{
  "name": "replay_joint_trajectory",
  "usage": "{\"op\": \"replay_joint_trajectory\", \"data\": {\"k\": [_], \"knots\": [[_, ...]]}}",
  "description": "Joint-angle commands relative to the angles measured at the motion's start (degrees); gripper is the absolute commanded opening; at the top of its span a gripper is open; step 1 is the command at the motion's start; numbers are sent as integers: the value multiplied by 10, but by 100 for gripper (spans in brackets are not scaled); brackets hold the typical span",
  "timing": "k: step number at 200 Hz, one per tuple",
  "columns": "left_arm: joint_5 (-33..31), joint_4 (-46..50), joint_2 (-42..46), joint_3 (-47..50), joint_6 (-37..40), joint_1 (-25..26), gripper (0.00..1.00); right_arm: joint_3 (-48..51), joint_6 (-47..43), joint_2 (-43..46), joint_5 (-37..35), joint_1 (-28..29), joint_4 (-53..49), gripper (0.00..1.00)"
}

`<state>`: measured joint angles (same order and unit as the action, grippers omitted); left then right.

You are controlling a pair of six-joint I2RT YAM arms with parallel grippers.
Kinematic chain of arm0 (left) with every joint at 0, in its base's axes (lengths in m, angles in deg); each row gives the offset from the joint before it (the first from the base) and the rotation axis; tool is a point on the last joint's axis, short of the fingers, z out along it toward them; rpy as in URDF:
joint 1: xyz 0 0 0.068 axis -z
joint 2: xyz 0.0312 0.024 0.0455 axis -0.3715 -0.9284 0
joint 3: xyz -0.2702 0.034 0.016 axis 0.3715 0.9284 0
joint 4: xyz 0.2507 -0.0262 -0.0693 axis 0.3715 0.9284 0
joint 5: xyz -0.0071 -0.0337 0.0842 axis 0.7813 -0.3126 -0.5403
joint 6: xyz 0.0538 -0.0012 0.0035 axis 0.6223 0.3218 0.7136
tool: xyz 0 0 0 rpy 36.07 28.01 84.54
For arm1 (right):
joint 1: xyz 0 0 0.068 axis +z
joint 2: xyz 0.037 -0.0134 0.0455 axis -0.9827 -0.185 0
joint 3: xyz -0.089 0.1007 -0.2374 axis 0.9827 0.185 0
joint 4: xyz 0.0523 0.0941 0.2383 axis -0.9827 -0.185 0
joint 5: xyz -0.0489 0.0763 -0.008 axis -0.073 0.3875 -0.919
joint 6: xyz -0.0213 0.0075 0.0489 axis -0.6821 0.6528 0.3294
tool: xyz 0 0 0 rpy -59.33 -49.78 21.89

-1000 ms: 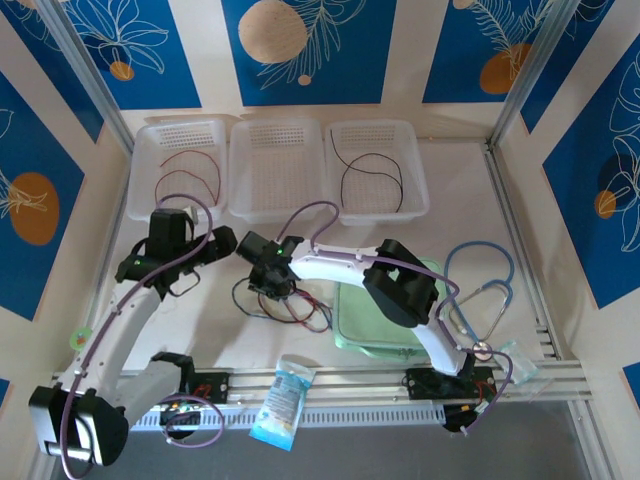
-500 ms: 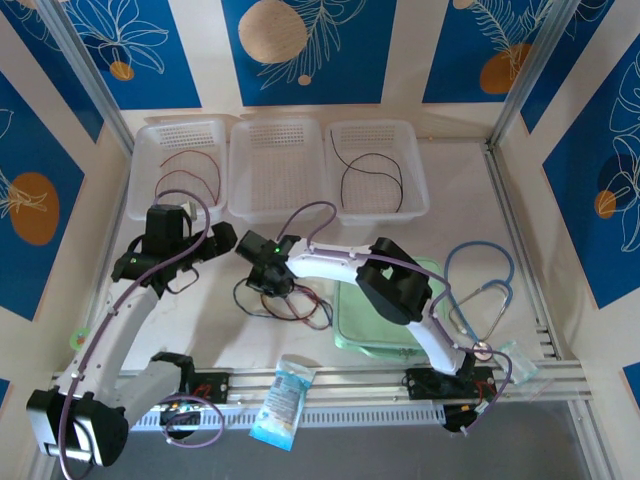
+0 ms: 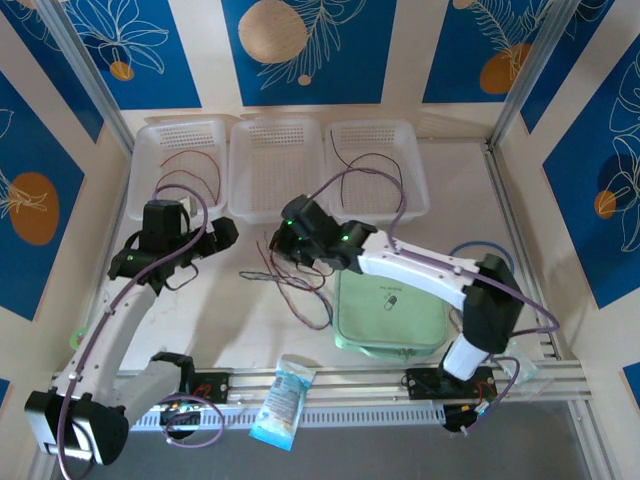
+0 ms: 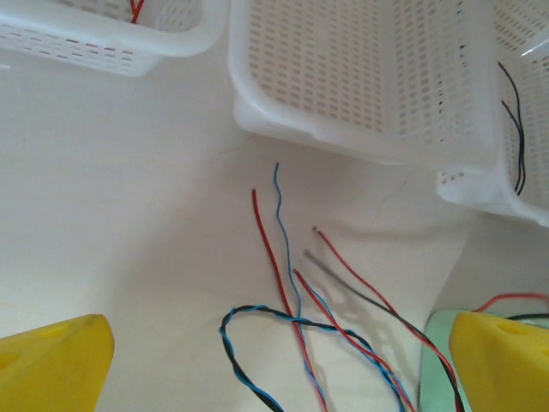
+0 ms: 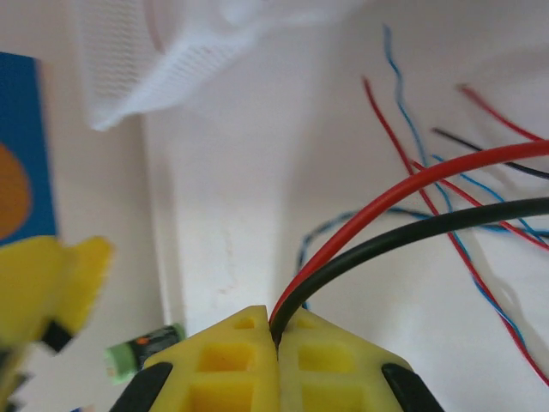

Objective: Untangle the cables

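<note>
The blue-black twist (image 4: pixel 347 330) goes across the red and black cables in the robot's right gripper, so the left gripper should hold the twist's loop (image 4: pixel 226 331) while the right gripper lifts clear.
A tangle of thin red, black and blue cables (image 3: pixel 292 287) (image 4: pixel 296 300) lies on the white table in front of the middle basket. My right gripper (image 3: pixel 284 243) (image 5: pixel 276 333) is shut on a red cable (image 5: pixel 412 191) and a black cable (image 5: pixel 420 233), which arc up from the tangle. Beyond them lie loose red and blue strands (image 5: pixel 403 129). My left gripper (image 3: pixel 224 234) (image 4: pixel 274 369) hovers just left of the tangle, open, its yellow fingertips (image 4: pixel 51 360) wide apart with nothing between them.
Three white baskets stand at the back: the left basket (image 3: pixel 180 124) holds a red wire (image 3: pixel 185 170), the middle basket (image 3: pixel 277 124) is bare, the right basket (image 3: pixel 378 125) holds a black wire (image 3: pixel 370 175). A closed green case (image 3: pixel 390 315) lies right of the tangle. A packet (image 3: pixel 283 400) is at the front edge.
My right arm has stretched out and its gripper has risen back and rightward from the tangle, pulling the red and black cables up. The left gripper shifted slightly back.
</note>
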<state>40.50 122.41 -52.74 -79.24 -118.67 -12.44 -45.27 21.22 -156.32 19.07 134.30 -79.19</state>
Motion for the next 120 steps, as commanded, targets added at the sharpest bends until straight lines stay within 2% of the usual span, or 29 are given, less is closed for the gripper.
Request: {"op": "replay_joint_trajectory", "data": {"k": [1, 27, 79, 120], "knots": [[20, -1, -5, -20, -1, -4, 99, 20, -84, 45, 28, -14, 76, 0], [31, -10, -9, -15, -7, -3, 98, 20, -141, 89, 50, -27, 116, 0], [39, -24, -34, -18, -9, 12, 96, -5, -237, 124, 58, -55, 124, 0], [50, -61, -62, -15, -39, 49, 95, 1, -248, 132, 95, -88, 173, 0]]}}
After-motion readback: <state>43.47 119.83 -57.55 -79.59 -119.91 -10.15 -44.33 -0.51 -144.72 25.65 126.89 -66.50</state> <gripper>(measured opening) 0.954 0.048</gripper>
